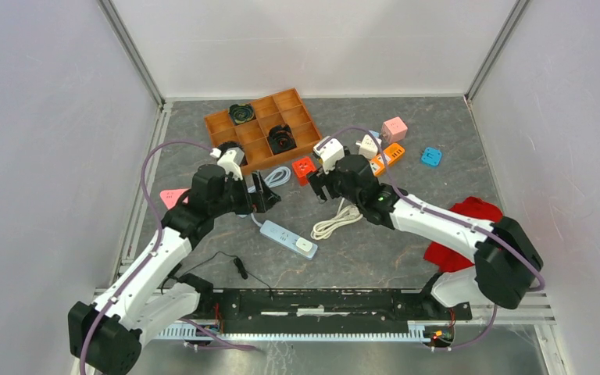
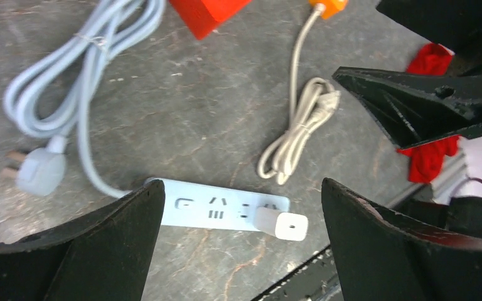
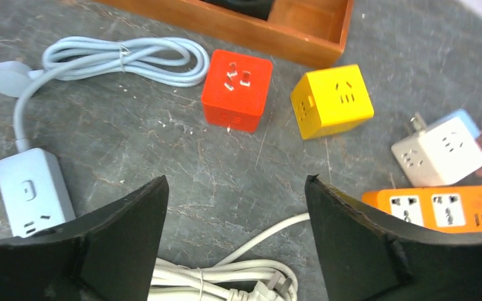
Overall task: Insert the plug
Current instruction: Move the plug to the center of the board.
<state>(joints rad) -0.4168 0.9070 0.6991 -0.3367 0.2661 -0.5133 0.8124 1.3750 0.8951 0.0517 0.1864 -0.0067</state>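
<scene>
The red cube socket's prongs (image 3: 237, 77) point up, so my right gripper should take the red cube socket's body (image 3: 233, 114) and tip it onto its side before I plug it in.
A light blue power strip (image 1: 285, 237) lies on the grey table between the arms. A white charger plug (image 2: 282, 224) stands in the socket at its near end; it also shows in the top view (image 1: 305, 247). My left gripper (image 2: 241, 185) is open and empty, hovering above the strip (image 2: 216, 207), with a finger on either side of it. My right gripper (image 3: 235, 182) is open and empty, above a coiled white cord (image 3: 226, 276) and just behind the strip's other end (image 3: 34, 191). In the top view the left gripper (image 1: 262, 195) and right gripper (image 1: 318, 187) are close together.
A wooden tray (image 1: 297, 105) stands at the back. A red cube socket (image 3: 235, 91), yellow cube (image 3: 331, 100), white cube adapter (image 3: 436, 150) and orange strip (image 3: 439, 210) lie ahead of the right gripper. A red cloth (image 1: 465, 234) lies at the right. The strip's blue cord (image 2: 81, 81) coils left.
</scene>
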